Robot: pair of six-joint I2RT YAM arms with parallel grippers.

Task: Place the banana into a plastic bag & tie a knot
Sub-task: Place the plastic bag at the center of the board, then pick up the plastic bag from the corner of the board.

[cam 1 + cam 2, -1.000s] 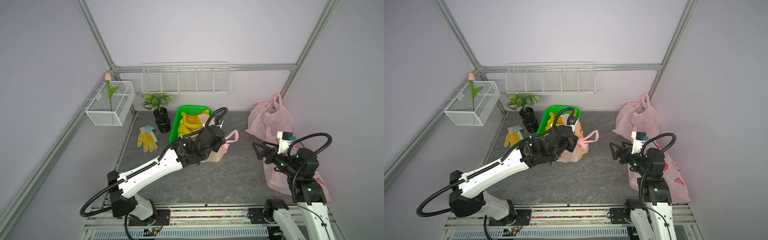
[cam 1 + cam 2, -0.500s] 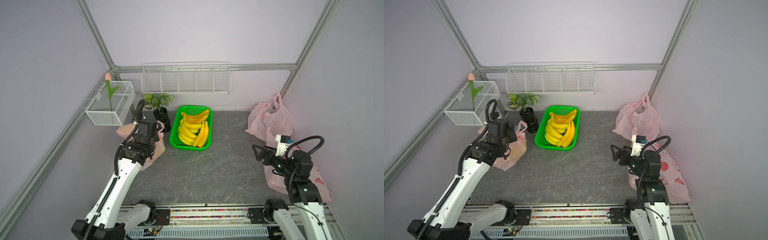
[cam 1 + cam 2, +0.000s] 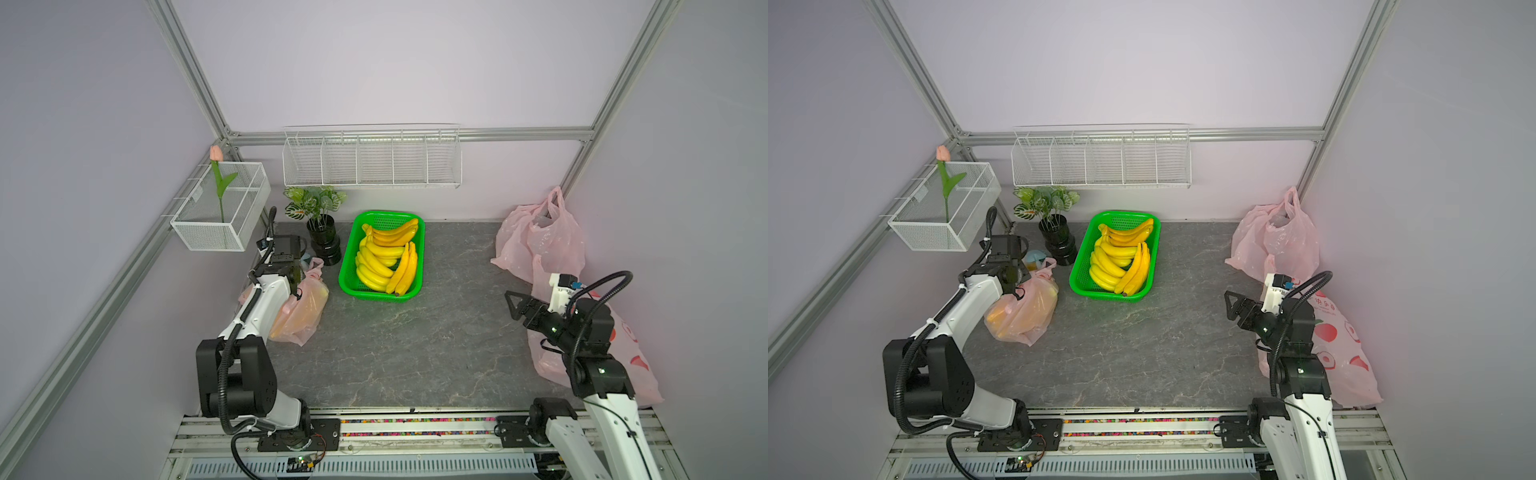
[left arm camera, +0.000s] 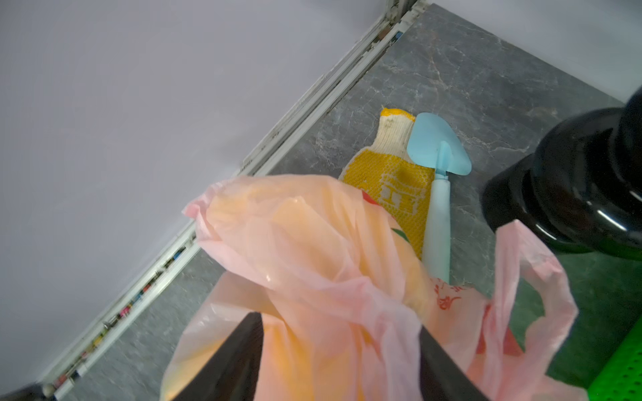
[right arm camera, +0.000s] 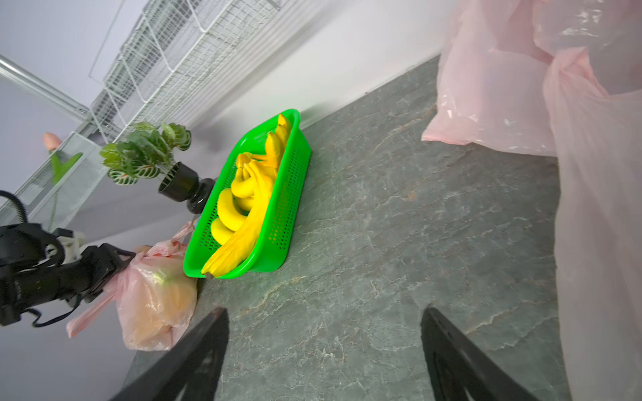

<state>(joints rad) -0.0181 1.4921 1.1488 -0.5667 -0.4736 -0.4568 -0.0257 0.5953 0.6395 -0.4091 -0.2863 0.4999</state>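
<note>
The near pink bag's handle rests loosely across the back bag, so I expect the near bag to come away by itself when I pull.
A knotted pink plastic bag lies at the table's left edge, with yellow banana showing through it. My left gripper stands open over the bag's gathered top; the plastic lies loose between its spread fingers. More bananas fill the green basket at the back middle. My right gripper is open and empty above bare table on the right side, pointing toward the basket.
A black pot with a plant stands right behind the bag. A yellow glove and a blue trowel lie beside it. Pink bags pile up at the back right and under the right arm. Wire baskets hang on the walls.
My left arm swung the bag from beside the basket to the left edge, set it down, and its jaws opened. The right arm barely moved.
</note>
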